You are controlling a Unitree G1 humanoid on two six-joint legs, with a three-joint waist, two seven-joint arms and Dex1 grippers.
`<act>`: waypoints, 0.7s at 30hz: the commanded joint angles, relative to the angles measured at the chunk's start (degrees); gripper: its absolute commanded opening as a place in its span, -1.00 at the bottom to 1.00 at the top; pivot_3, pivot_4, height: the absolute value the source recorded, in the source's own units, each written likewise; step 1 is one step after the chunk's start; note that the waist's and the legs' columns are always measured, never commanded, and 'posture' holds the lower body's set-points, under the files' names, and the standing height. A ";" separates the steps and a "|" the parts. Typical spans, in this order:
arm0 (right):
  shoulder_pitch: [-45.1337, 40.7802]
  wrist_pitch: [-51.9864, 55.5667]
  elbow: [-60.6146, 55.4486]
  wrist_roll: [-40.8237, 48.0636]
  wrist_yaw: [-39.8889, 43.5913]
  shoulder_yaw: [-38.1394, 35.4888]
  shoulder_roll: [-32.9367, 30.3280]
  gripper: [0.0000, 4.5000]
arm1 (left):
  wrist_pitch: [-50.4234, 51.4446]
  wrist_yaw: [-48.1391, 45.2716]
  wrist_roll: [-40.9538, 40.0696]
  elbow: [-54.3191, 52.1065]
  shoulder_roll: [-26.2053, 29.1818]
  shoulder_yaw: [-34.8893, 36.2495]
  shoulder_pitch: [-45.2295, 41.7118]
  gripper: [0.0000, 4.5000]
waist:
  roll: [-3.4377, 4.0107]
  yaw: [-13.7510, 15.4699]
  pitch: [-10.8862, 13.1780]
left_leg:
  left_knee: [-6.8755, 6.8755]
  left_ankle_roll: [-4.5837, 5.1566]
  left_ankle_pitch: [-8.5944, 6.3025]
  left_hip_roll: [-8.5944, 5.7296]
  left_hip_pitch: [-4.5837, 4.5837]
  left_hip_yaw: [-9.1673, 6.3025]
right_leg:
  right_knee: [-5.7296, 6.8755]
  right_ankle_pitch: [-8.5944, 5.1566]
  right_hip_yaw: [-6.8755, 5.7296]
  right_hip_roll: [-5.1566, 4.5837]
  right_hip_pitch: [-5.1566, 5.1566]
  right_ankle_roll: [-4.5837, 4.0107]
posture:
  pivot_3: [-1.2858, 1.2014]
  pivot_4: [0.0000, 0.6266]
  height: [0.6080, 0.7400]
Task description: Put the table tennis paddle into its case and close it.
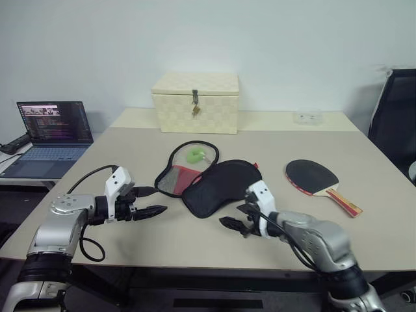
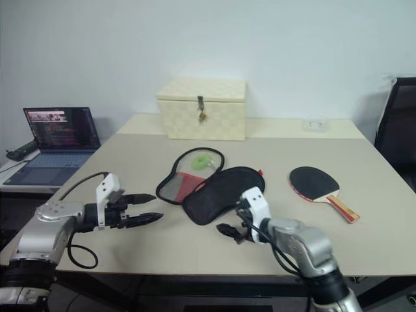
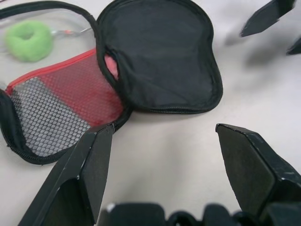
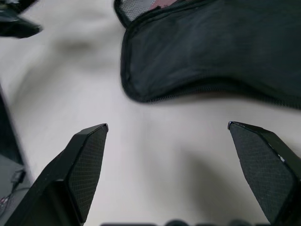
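The case's black flap point(image 1: 218, 185) sits crooked next to the red mesh half, so the robot's right gripper should pull the flap's near edge point(image 1: 225, 205) straight before it gets the table tennis paddle.
The case point(image 1: 208, 179) lies unzipped and spread flat in the middle of the table. Its left half shows red mesh and a green fuzzy charm point(image 1: 194, 156); its right half is a black flap point(image 3: 160, 61). The table tennis paddle point(image 1: 313, 177) lies black face up to the right of the case, apart from it, with its handle pointing toward the near right. My left gripper point(image 1: 151, 201) hovers open and empty just left of the case. In front of the black flap point(image 4: 211, 47) my right gripper point(image 1: 235, 218) is open and empty, close to the flap's near edge.
A cream latched box point(image 1: 195, 102) stands at the back of the table point(image 1: 130, 146). An open laptop point(image 1: 52, 133) sits on a lower surface to the left. A small clear container point(image 1: 307, 117) is at the back right, and a black chair point(image 1: 396, 117) stands beyond the right edge.
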 commanded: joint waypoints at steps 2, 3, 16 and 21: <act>-4.14 -4.30 8.45 -4.56 -3.13 1.12 4.33 1.00 | -0.12 0.78 -1.09 -2.04 0.60 1.00 -0.45 0.67 | 0.00 -0.15 0.00 | -0.06 0.00 0.00 0.03 0.00 0.01 | 0.02 0.00 0.01 0.01 -0.05 -0.02 | 0.03 -0.52 1.00; -4.75 -4.91 10.20 -5.39 -3.54 1.19 5.15 1.00 | -0.13 0.91 -1.06 -2.06 0.56 0.97 -0.47 0.67 | 0.00 -0.20 0.00 | -0.08 0.00 0.00 0.03 0.00 0.03 | 0.04 0.00 0.02 0.02 -0.08 -0.02 | 0.03 -0.52 1.00; -11.73 -5.31 21.10 -3.38 -5.32 -7.15 18.19 1.00 | -0.07 1.83 -0.89 -2.94 0.78 0.69 -0.65 0.67 | -0.03 -1.28 -0.02 | -0.07 -0.01 0.00 0.14 0.12 0.08 | 0.44 -0.05 0.09 0.02 -0.16 -0.15 | 0.03 -0.52 1.00; -11.47 -3.89 21.31 -3.57 -5.23 -6.50 20.16 0.73 | -0.40 2.09 -0.48 -3.20 0.46 0.22 -0.97 0.69 | -0.03 -1.47 -0.02 | -0.13 -0.01 0.00 0.14 0.09 0.06 | 0.43 -0.07 0.07 0.02 -0.20 -0.19 | 0.03 -0.52 1.00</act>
